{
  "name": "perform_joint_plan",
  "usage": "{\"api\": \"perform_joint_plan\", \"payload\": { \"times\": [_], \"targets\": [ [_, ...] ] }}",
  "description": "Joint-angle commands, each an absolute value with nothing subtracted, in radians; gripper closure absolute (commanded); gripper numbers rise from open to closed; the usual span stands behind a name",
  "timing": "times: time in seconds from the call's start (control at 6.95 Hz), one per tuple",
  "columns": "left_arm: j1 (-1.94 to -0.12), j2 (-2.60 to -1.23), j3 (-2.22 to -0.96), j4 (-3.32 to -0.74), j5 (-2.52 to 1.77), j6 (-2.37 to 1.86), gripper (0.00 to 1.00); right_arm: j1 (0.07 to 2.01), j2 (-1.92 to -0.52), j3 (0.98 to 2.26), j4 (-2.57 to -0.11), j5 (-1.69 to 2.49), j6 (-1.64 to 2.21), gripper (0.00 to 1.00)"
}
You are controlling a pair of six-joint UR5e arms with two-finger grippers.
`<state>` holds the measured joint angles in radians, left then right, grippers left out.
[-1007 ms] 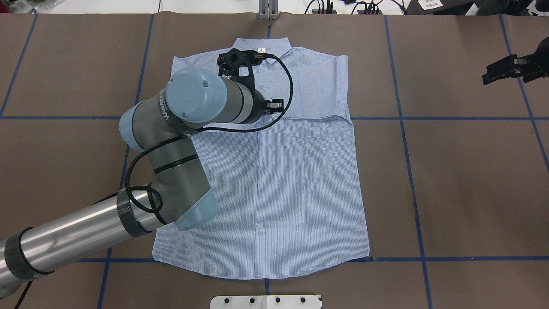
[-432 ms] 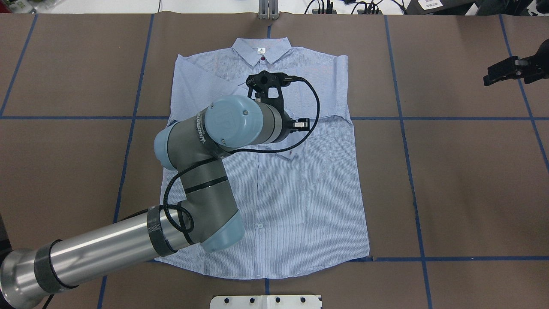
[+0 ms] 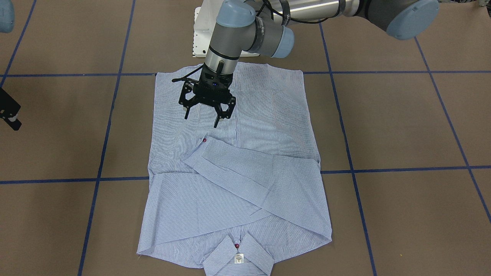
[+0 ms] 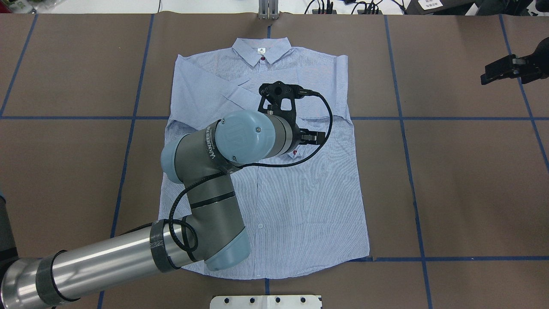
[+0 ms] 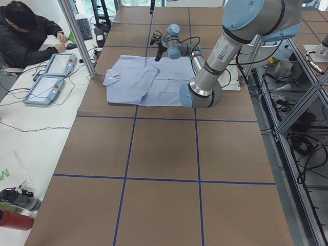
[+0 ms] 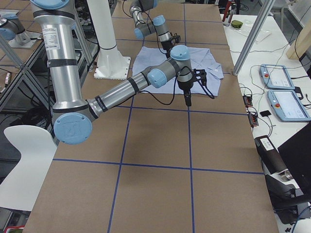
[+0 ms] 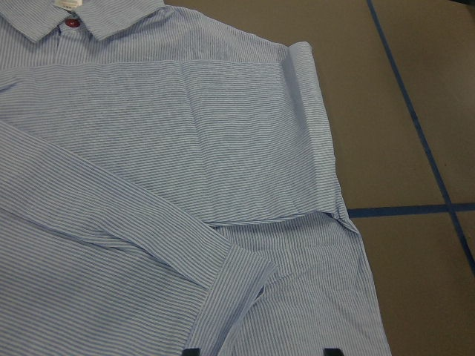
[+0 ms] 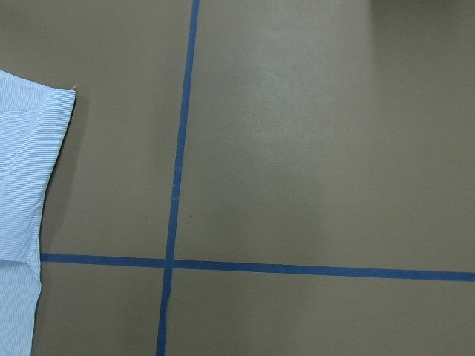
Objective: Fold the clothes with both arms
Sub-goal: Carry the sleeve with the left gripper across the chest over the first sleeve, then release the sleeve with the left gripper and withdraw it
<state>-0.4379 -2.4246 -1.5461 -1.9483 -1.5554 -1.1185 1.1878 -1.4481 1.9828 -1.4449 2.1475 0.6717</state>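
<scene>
The whole striped shirt (image 3: pixel 235 168) will slide along with its sleeves still folded when the robot pulls the shirt's hem, because the collar end (image 3: pixel 238 255) lies loose on the brown cover.
The light blue striped shirt (image 4: pixel 309 193) lies flat and buttoned on the brown table, collar (image 4: pixel 261 49) at the far edge. Both sleeves are folded across the chest, and one cuff with a red button (image 3: pixel 204 140) ends near the middle. My left gripper (image 3: pixel 201 120) hangs open and empty well above the shirt's middle, near that cuff. Its fingertips (image 7: pixel 332 350) show apart over the cloth (image 7: pixel 148 148). My right gripper (image 4: pixel 493 75) hovers well off to the right over bare table. I cannot tell whether it is open or shut. Its wrist view shows only the shirt's edge (image 8: pixel 22 163).
The white pedestal base (image 4: pixel 266 301) stands at the near edge. Blue tape lines (image 4: pixel 403 128) cross the brown table cover. A grey post (image 4: pixel 268 10) stands at the far edge behind the collar. An operator (image 5: pixel 25 31) sits at a side table with pendants.
My left arm has moved from near the collar to the right and toward the robot, over the chest. The folded left sleeve now shows uncovered. The right gripper has barely moved.
</scene>
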Motion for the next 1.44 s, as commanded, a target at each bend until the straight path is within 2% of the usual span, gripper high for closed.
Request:
{"api": "perform_joint_plan", "payload": {
  "times": [0.0,0.14,0.43,0.58,0.86,1.15,1.3],
  "targets": [
    [-0.446,-2.319,-1.716,-1.884,-1.63,-0.959,0.0,1.132,-1.45,1.994,-1.385,2.142,0.809,0.0],
    [-0.481,-2.284,-1.773,-1.876,-1.693,-0.903,0.0,1.064,-1.451,2.038,-1.372,2.094,0.922,0.0],
    [-0.527,-2.002,-2.036,-1.875,-1.689,-0.894,0.0,0.83,-1.5,2.208,-1.371,1.903,1.221,0.0],
    [-0.529,-1.903,-2.11,-1.875,-1.686,-0.905,0.0,0.675,-1.537,2.283,-1.373,1.758,1.37,0.0],
    [-0.529,-1.719,-2.189,-1.911,-1.668,-0.945,0.0,0.45,-1.627,2.373,-1.377,1.576,1.512,0.0],
    [-0.417,-1.539,-2.195,-2.066,-1.484,-1.177,0.0,0.401,-1.643,2.391,-1.378,1.507,1.526,0.0],
    [-0.312,-1.504,-2.18,-2.068,-1.414,-1.284,0.0,0.396,-1.643,2.39,-1.378,1.503,1.526,0.0]
  ]
}}
